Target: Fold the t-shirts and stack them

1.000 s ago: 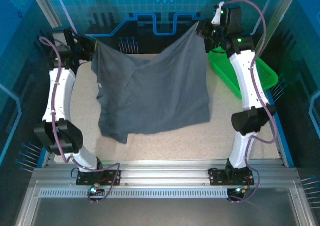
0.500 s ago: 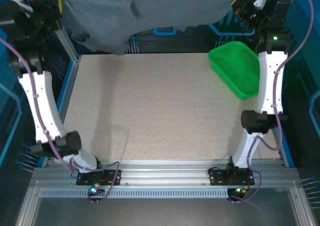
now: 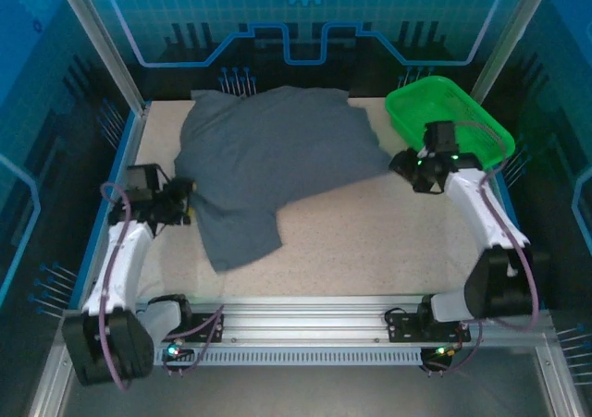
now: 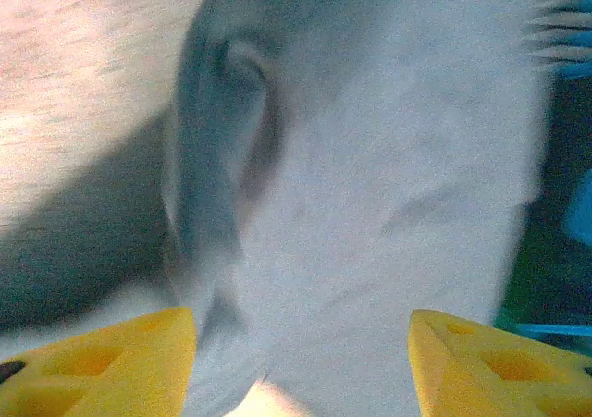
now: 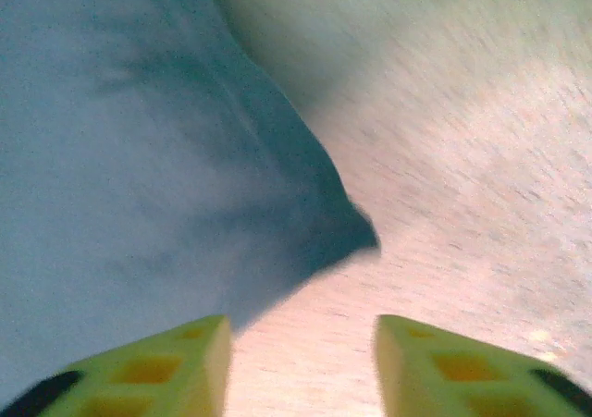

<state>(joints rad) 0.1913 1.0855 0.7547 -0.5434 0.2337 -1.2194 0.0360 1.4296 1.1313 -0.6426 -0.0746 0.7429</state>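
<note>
The t-shirt's hem corner is loose, with the t-shirt's sleeve jutting point(image 3: 240, 239) toward the front, so my right gripper should go back and pinch that corner point(image 3: 383, 166) before my left gripper folds the sleeve.
The dark slate-grey t-shirt point(image 3: 277, 153) lies spread on the table, reaching from the back edge to a flap hanging toward the front left. My left gripper point(image 3: 185, 204) sits low at the shirt's left edge. In the left wrist view its yellow fingers point(image 4: 102, 361) stand wide apart, with the loose fabric point(image 4: 370, 158) in front of them and nothing pinched. My right gripper point(image 3: 400, 165) is at the shirt's right edge. Its fingers point(image 5: 444, 366) are open over bare table, and a shirt corner point(image 5: 314, 223) lies just ahead to the left.
A green basket point(image 3: 449, 107) stands at the back right, just behind my right arm. Bare speckled table point(image 3: 370, 241) stretches across the front and right. Blue enclosure walls and metal posts ring the table.
Half a second ago both grippers held the shirt stretched high at the back. Now the arms have come down and forward, the shirt lies on the table, and both grippers have let go.
</note>
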